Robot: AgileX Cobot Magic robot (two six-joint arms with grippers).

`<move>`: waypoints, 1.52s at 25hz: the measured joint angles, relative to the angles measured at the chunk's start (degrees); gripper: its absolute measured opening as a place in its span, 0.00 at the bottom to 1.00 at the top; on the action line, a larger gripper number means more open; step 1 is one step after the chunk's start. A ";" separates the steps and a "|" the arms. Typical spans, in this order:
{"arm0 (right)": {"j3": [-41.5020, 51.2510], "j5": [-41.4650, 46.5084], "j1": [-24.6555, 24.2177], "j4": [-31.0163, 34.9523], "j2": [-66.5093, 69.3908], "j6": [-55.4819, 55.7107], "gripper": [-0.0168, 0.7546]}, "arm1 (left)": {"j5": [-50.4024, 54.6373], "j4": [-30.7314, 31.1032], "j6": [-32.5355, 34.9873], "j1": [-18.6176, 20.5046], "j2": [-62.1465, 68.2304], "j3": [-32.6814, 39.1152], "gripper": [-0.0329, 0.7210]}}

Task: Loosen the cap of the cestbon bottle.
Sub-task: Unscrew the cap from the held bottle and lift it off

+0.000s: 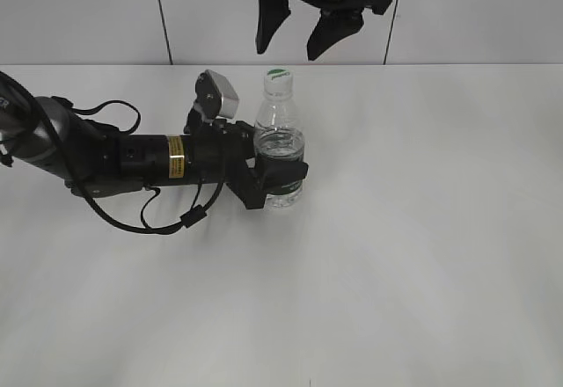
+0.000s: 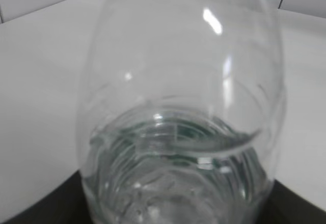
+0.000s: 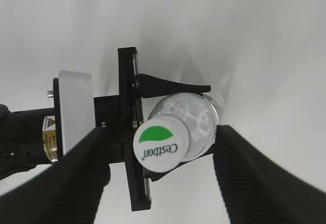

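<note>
The robot's left gripper is holding the bottle's body point(image 1: 280, 160), so the white cap point(image 1: 279, 76) will come all the way off and the bottle will stay standing when the robot lifts the cap.
The cestbon bottle point(image 1: 280, 132) stands upright on the white table, clear with water in it. My left gripper point(image 1: 280, 174) is shut on the bottle's lower body. The left wrist view shows the bottle point(image 2: 178, 107) filling the frame, with dark jaw edges at the bottom corners. The white cap point(image 1: 278, 76) with its green mark sits on the neck. My right gripper point(image 1: 295, 40) hangs open above the cap, not touching it. In the right wrist view the cap point(image 3: 161, 144) lies between the open fingers of the right gripper point(image 3: 163, 178).
The left arm point(image 1: 106, 154) lies low across the left of the table point(image 1: 422, 229), with cables looping beside it. A tiled wall point(image 1: 493, 9) stands behind the table's far edge.
</note>
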 joint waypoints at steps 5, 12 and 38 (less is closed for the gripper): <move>0.06 0.00 0.00 0.52 2.06 0.00 0.66 | 0.01 -0.06 0.00 0.00 0.00 0.00 0.59; 0.06 0.00 0.18 0.52 2.11 0.11 0.66 | 0.13 -0.29 0.00 0.00 0.00 0.00 0.59; 1.27 -0.05 1.32 -0.60 3.35 0.06 0.43 | 0.18 -0.29 0.00 0.00 0.00 0.00 0.59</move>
